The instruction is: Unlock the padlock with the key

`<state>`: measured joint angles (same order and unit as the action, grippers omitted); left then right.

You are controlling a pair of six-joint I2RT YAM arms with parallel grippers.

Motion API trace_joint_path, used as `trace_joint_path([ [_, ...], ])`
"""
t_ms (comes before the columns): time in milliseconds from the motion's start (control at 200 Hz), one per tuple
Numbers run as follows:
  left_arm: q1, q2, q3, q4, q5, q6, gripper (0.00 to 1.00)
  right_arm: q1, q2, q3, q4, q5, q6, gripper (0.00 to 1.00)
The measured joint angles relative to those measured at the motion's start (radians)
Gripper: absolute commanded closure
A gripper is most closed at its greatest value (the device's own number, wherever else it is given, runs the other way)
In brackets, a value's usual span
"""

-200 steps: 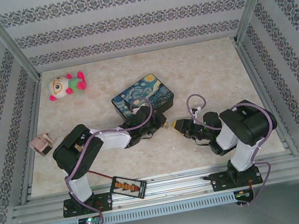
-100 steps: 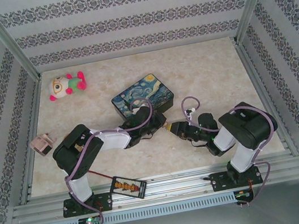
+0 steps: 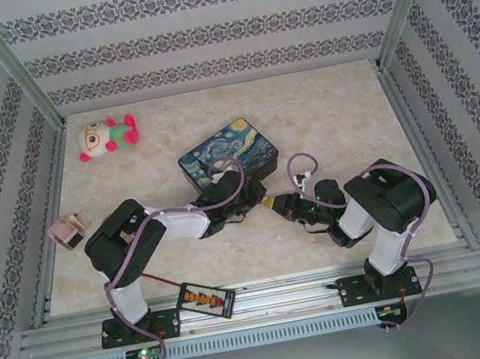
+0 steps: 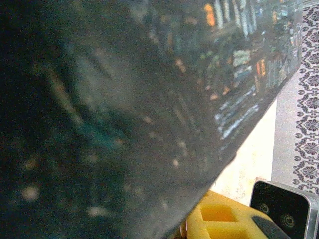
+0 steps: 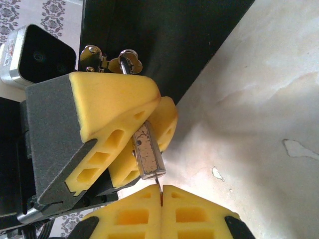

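Note:
The left gripper's fingers are crooked on the padlock, squeezed up against the tin box (image 5: 167, 62), so the robot should open them, move back and grip the padlock's body (image 5: 150, 155) squarely.
The small brass padlock (image 5: 148, 152) is pinched between the yellow fingers (image 5: 109, 112) of my left gripper (image 3: 262, 201), right against the dark starry tin box (image 3: 228, 152). A silvery loop (image 5: 127, 59) shows above those fingers by the box's latch. The key's thin blade (image 5: 158, 183) runs from the padlock's lower end into my right gripper (image 5: 161, 196), whose yellow pads are shut on it; the rest of the key is hidden. In the top view the right gripper (image 3: 283, 204) meets the left one tip to tip.
A pink and green plush toy (image 3: 107, 136) lies at the back left. A small pinkish object (image 3: 66, 231) sits by the left wall. A black handset with orange buttons (image 3: 206, 297) lies at the front rail. The tin box's side (image 4: 124, 109) looms close in the left wrist view.
My right arm has moved left up to the left gripper, and its jaws have shut on the key. The left arm and the padlock have stayed put.

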<state>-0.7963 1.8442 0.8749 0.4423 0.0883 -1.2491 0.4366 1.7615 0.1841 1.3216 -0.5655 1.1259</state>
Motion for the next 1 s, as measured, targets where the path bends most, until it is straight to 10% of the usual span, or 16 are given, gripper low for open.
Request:
trace_joint_path([
  [325,-0.001,-0.029,-0.059,0.075,0.010,-0.006,0.28,0.000,0.000,0.025,-0.003,0.001,0.018,0.99],
  [999,-0.001,-0.043,-0.193,0.367,-0.074,0.055,0.50,0.000,0.000,0.046,0.000,0.000,0.084,0.96],
])
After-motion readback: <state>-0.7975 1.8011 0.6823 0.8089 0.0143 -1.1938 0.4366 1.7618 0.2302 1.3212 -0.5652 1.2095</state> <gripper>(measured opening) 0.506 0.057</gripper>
